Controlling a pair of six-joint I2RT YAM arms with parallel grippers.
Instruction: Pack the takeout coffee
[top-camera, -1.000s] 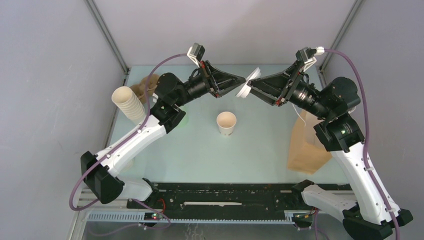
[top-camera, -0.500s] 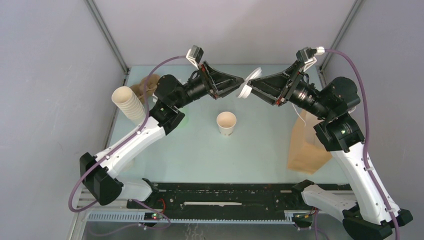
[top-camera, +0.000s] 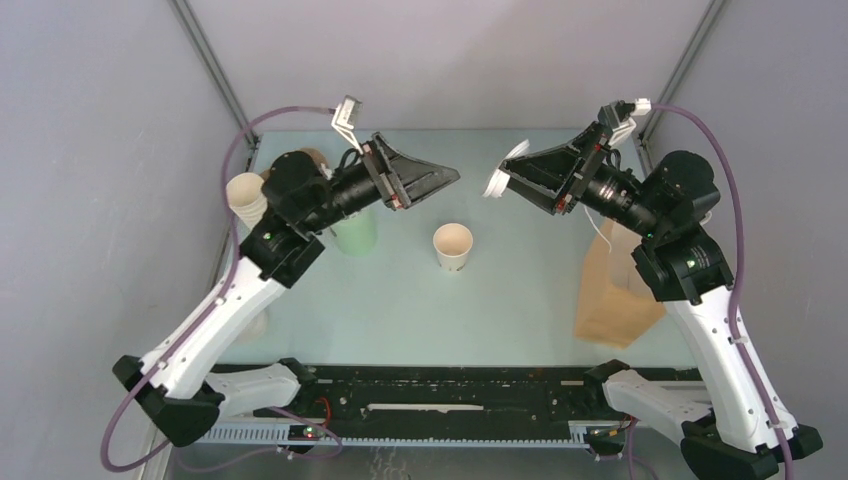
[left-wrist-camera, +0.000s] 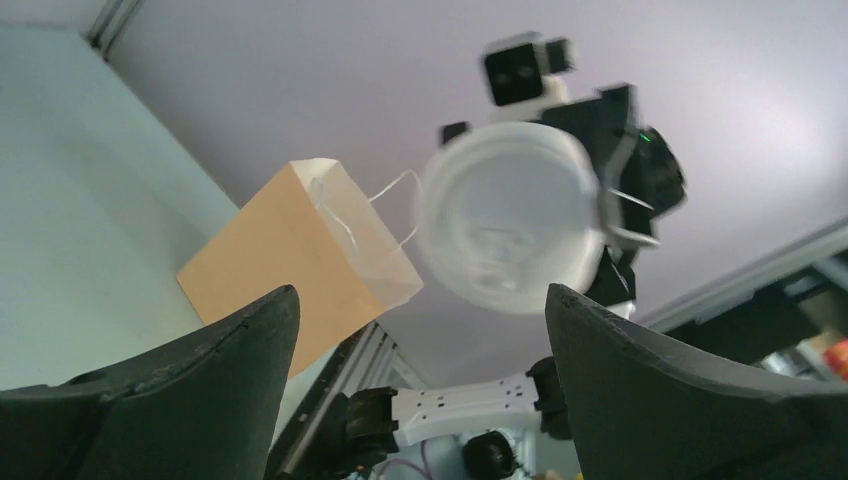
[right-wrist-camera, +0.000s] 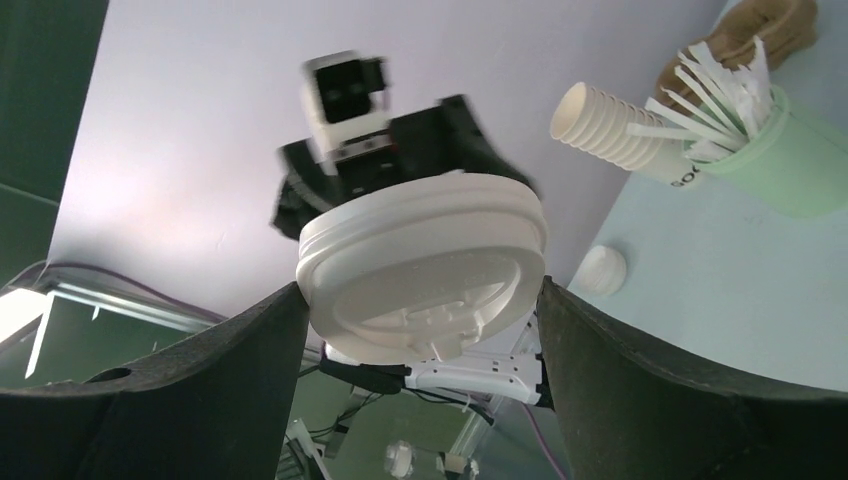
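The lid stands on edge (top-camera: 508, 167) in my right gripper, misaligned with the cup's open top, so next my left gripper grips the lid's rim (top-camera: 492, 192) and turns the lid.
The takeout coffee cup (top-camera: 452, 245) stands open-topped and upright mid-table, with no gripper touching it. Above and behind it, my right gripper (top-camera: 499, 180) holds a round white lid (top-camera: 504, 168) by its rim, one finger on each side. The right wrist view shows that lid (right-wrist-camera: 425, 265) spanning the right gripper (right-wrist-camera: 420, 298), edge to edge between the fingers. My left gripper (top-camera: 452, 177) hangs open a short way to the lid's left, apart from it. From the left wrist, the lid (left-wrist-camera: 510, 230) sits beyond the empty left gripper (left-wrist-camera: 422, 296).
A brown paper bag (top-camera: 610, 290) with handles stands at the right, beside the right arm. A pale green cup of white sticks (top-camera: 355, 232) and a tilted stack of cream cups (top-camera: 245, 195) are at the left. A small white lid (right-wrist-camera: 603, 270) lies on the table.
My left gripper has opened, let go of the lid and drawn back to the left. The lid stays in the right gripper, which has closed slightly on it.
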